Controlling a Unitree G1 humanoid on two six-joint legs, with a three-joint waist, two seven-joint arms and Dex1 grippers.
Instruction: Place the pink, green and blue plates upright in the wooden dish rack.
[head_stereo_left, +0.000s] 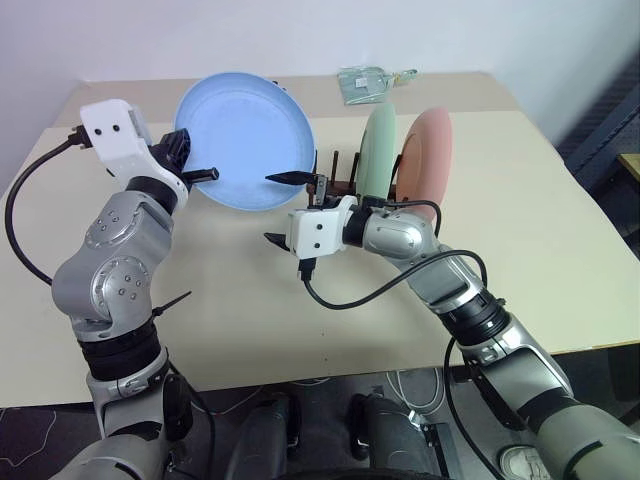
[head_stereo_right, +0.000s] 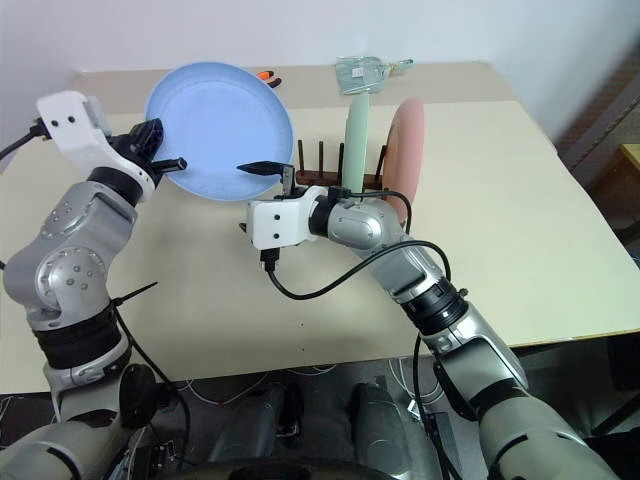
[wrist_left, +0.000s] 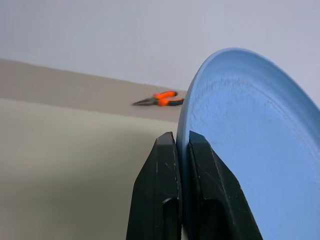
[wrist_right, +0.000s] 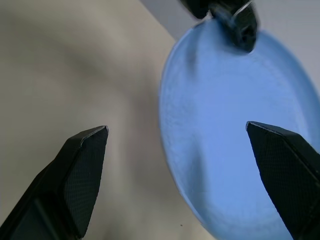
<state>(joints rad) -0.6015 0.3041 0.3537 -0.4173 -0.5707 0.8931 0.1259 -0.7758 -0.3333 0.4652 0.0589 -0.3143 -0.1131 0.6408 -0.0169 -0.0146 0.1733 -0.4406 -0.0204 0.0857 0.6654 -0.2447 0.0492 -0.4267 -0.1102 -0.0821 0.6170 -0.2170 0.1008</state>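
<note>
The blue plate's rim is in my left gripper far from the rack (head_stereo_left: 179, 122), so my right gripper should grab the blue plate's lower rim (head_stereo_left: 280, 199) and then turn the plate into the rack.
My left gripper (head_stereo_left: 212, 174) is shut on the rim of the blue plate (head_stereo_left: 245, 140) and holds it tilted up above the table, left of the rack. The left wrist view shows its two black fingers (wrist_left: 165, 165) pinching the blue plate (wrist_left: 250, 150) edge. My right gripper (head_stereo_left: 268, 208) stands open just in front of the plate's lower right rim, one finger over the plate face and one below it, not touching it. The green plate (head_stereo_left: 378, 150) and pink plate (head_stereo_left: 428, 155) stand upright in the wooden dish rack (head_stereo_left: 338, 178), whose free pegs lie to the green plate's left.
The beige table (head_stereo_left: 560, 250) stretches wide to the right and front. A clear green dustpan (head_stereo_left: 365, 82) lies at the back edge behind the rack. Orange-handled pliers (wrist_left: 162, 99) lie on the far strip behind the blue plate. Black cables hang off both arms.
</note>
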